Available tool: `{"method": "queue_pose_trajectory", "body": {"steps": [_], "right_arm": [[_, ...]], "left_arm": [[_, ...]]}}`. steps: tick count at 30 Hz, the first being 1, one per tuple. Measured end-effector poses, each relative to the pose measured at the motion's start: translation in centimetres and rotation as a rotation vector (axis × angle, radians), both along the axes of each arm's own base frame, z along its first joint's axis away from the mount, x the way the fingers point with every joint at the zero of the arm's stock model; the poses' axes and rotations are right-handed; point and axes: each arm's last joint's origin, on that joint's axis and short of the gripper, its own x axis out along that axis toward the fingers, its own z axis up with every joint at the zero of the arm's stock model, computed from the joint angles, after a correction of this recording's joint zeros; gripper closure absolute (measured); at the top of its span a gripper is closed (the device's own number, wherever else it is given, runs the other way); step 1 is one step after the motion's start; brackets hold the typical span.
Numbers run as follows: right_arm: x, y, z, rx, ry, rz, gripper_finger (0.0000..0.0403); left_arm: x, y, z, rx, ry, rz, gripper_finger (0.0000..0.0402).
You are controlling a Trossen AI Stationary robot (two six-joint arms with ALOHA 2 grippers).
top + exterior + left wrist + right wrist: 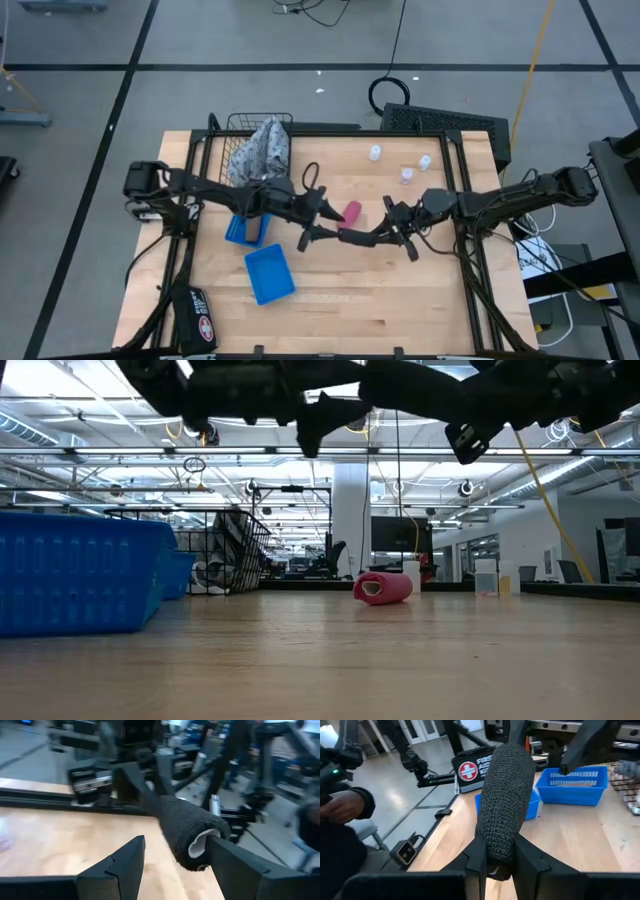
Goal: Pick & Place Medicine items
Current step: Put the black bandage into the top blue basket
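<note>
I should turn my left gripper in line with the item's length (179, 820) before I close it, because the black item's loose end (201, 846) slants toward one of that gripper's fingers.
A black, rough-textured oblong medicine item (356, 236) with a white core hangs above the table's middle, with my right gripper (374, 237) shut on it. My left gripper (328, 225) is open. Its two fingers stand on either side of the item's free end (197, 847). A pink tube (352, 211) lies on its side on the wood just beyond them, also seen in the low view (382, 587). Three small white bottles (407, 176) stand upright at the far right. My right gripper pinches the black item's near end (496, 851) between its two fingers. The fingers come level from the table's right. The item lies along them and sticks out past their tips toward the left arm, clear of the table. My left gripper has one finger (235, 860) right beside the item's free end; whether it touches, I cannot tell.
Two blue trays (270, 273) (243, 230) sit left of centre. A wire basket (240, 135) holding a grey patterned cloth (264, 148) stands at the far left. A first-aid pouch (198, 318) lies at the near left corner. A person's hand (342, 805) shows beyond the table.
</note>
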Motion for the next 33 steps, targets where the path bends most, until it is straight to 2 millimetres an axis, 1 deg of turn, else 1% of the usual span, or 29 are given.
{"method": "queue_pose_trajectory", "body": {"steps": [4, 11, 14, 21, 25, 30, 33], "right_arm": [[-0.02, 0.02, -0.08, -0.002, 0.007, 0.006, 0.0352], [-0.06, 0.23, 0.02, 0.003, -0.003, 0.062, 0.0352], [-0.07, 0.22, 0.01, 0.004, -0.002, 0.064, 0.0352], [0.04, 0.11, 0.48, 0.002, -0.052, 0.031, 0.0352], [0.14, -0.07, 0.47, -0.017, -0.057, -0.042, 0.0352], [0.54, -0.11, 0.23, -0.022, -0.060, -0.066, 0.0352], [0.65, -0.12, 0.05, -0.021, -0.050, -0.071, 0.0352]], "left_arm": [[0.56, -0.16, -0.07, -0.006, 0.000, -0.076, 0.0179], [0.36, -0.62, 0.09, 0.009, -0.031, -0.244, 0.0179], [0.32, -0.74, 0.11, 0.016, -0.036, -0.263, 0.0179], [0.53, -0.47, 0.03, 0.032, -0.025, -0.113, 0.0179], [0.56, -0.76, 0.11, 0.041, -0.036, -0.094, 0.0179], [0.66, -1.04, 0.15, 0.099, -0.057, -0.008, 0.0179], [0.68, -1.00, 0.18, 0.111, -0.062, 0.004, 0.0179]]}}
